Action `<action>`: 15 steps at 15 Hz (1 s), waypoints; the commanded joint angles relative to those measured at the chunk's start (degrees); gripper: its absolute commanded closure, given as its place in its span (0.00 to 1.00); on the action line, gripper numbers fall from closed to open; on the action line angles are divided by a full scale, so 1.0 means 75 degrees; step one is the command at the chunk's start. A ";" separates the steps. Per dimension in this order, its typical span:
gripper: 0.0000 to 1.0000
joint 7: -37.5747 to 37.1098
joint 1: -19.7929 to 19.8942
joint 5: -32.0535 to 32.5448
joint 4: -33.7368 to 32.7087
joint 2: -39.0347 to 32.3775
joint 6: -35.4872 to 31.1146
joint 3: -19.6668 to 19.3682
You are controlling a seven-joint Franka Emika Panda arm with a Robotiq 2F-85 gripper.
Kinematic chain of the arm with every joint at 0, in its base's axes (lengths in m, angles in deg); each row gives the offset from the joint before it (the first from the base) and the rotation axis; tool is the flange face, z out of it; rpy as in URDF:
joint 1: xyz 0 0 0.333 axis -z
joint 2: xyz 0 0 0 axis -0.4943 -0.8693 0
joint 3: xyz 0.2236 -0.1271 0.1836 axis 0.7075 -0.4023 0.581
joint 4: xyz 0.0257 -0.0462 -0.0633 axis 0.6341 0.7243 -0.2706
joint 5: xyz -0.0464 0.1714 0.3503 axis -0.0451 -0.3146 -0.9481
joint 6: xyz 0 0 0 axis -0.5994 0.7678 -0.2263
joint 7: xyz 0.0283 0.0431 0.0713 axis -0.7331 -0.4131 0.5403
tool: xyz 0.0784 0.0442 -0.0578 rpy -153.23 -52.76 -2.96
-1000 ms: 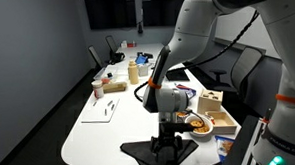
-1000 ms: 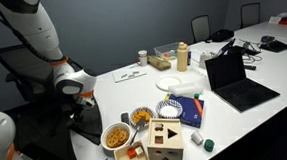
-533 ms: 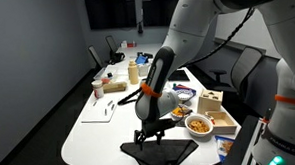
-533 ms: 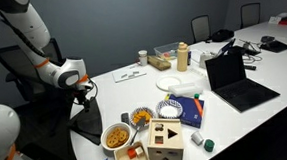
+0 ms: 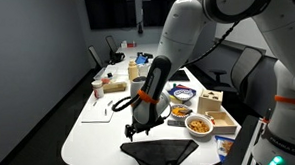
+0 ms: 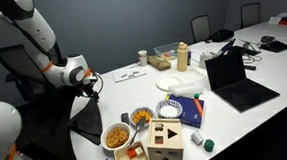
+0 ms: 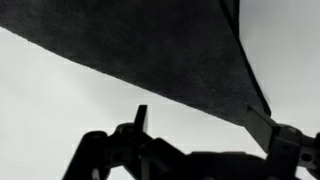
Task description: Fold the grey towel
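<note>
I can see that the grey towel lies thin and flat (image 5: 160,153), so its pointed corner (image 5: 124,146) will fold over the rest, which stays down, as I carry it across.
The grey towel (image 5: 164,151) lies flat as a dark pointed shape on the white table (image 5: 95,130) near its front edge. It also shows in an exterior view (image 6: 86,120) and fills the top of the wrist view (image 7: 170,50). My gripper (image 5: 133,129) hangs above the table just beside the towel's edge, clear of the cloth. It shows at the table's corner in an exterior view (image 6: 93,85). In the wrist view the gripper (image 7: 203,122) has its fingers spread with only bare table between them. It is open and empty.
Two bowls of food (image 5: 198,124) (image 6: 117,137) and a wooden box (image 5: 218,120) (image 6: 167,144) stand close to the towel. A laptop (image 6: 234,79), a white plate (image 6: 172,82), a blue book (image 6: 190,109), paper (image 5: 104,109) and a cup (image 5: 97,88) lie further along.
My gripper has moved sideways and back, away from the middle of the towel. The towel stays lying flat on the table.
</note>
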 commanded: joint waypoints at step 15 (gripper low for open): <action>0.23 -0.0014 -0.0089 0.0378 -0.2345 -0.1894 0.0444 0.0216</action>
